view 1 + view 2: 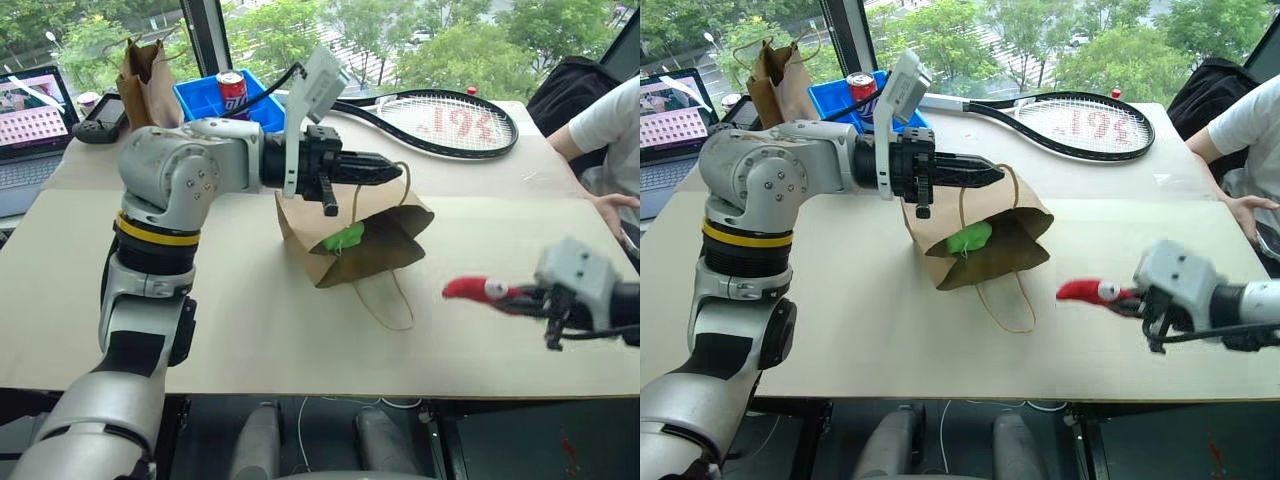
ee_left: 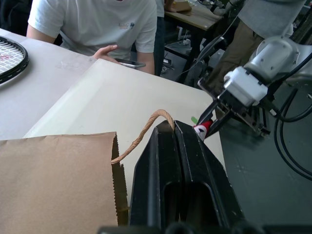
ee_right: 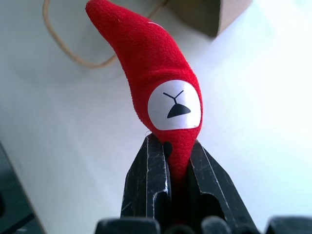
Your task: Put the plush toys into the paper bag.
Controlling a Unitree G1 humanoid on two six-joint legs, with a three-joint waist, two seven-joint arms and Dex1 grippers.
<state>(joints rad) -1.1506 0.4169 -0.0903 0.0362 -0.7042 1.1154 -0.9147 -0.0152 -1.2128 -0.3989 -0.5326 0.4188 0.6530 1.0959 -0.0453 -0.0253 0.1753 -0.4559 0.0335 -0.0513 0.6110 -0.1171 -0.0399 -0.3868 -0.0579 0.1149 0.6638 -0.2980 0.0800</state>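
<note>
My right gripper keeps going inside and lets go of the toy beside the green plush toy, as the red chili plush toy's pointed end (image 1: 456, 288) faces the paper bag's opening (image 1: 380, 245).
The light-brown paper bag (image 1: 385, 250) stands tilted mid-table with its mouth toward me. My left gripper (image 1: 396, 169) is shut on the bag's upper twine handle (image 2: 144, 133) and holds it up. The bright green plush toy (image 1: 345, 238) sits inside the bag's mouth. The other twine handle (image 1: 392, 303) lies on the table in front of the bag. To the bag's right, above the front right of the table, my right gripper (image 3: 178, 163) is shut on the thick end of the red chili plush toy (image 1: 473, 290). Its pointed tip faces the bag.
A tennis racket (image 1: 440, 120) lies behind the bag. A blue bin (image 1: 205, 97) holding a red can (image 1: 233, 94) and a darker brown bag (image 1: 145, 75) stand at the back left, near a laptop (image 1: 35, 110). A person's hand (image 1: 612, 206) rests at the table's right edge.
</note>
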